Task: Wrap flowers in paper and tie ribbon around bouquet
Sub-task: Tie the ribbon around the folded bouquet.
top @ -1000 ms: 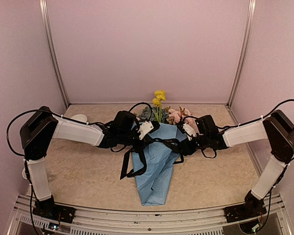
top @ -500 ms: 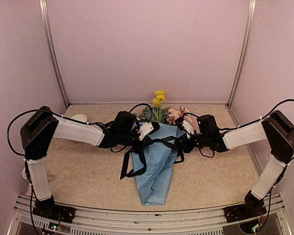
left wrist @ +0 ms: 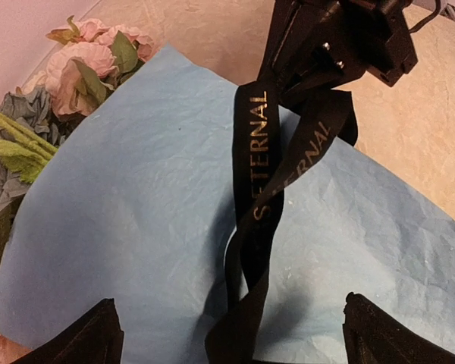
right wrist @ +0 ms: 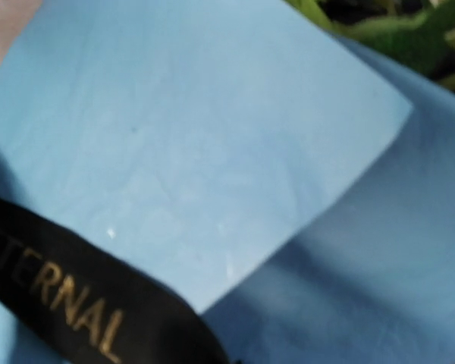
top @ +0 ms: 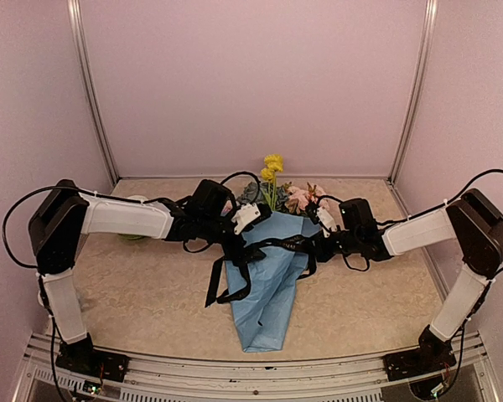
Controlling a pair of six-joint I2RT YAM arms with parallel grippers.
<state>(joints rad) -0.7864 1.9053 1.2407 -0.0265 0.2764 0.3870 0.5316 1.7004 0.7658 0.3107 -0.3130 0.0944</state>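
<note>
The black ribbon [top: 309, 267] is curling around the edges of the loose paper cone, so I expect the cone [top: 272, 285] to draw in to a waist when I pull the ribbon tight.
The bouquet lies mid-table: a light-blue paper [top: 268, 293] cone with the flowers [top: 287, 194] sticking out at its far end. Pink roses [left wrist: 80, 61] show at the cone's mouth in the left wrist view. The black ribbon [top: 272, 244] with pale lettering crosses the cone, and its loops hang off the left side. My left gripper [top: 236, 243] stands wide open over the paper. The ribbon [left wrist: 250, 250] runs loose between its fingers [left wrist: 98, 334]. My right gripper [top: 316, 240] is shut on the ribbon's other end, seen in the left wrist view [left wrist: 307, 76]. In the right wrist view the ribbon [right wrist: 83, 303] crosses the paper [right wrist: 212, 152].
A round white object [top: 132, 237] peeks out from under my left forearm. Pink walls with metal corner posts enclose the table on three sides. A metal rail [top: 251, 373] runs along the near edge between the arm bases.
My left gripper has opened and let go of the ribbon, and its arm has drawn back a little. My right gripper has shut on the ribbon.
</note>
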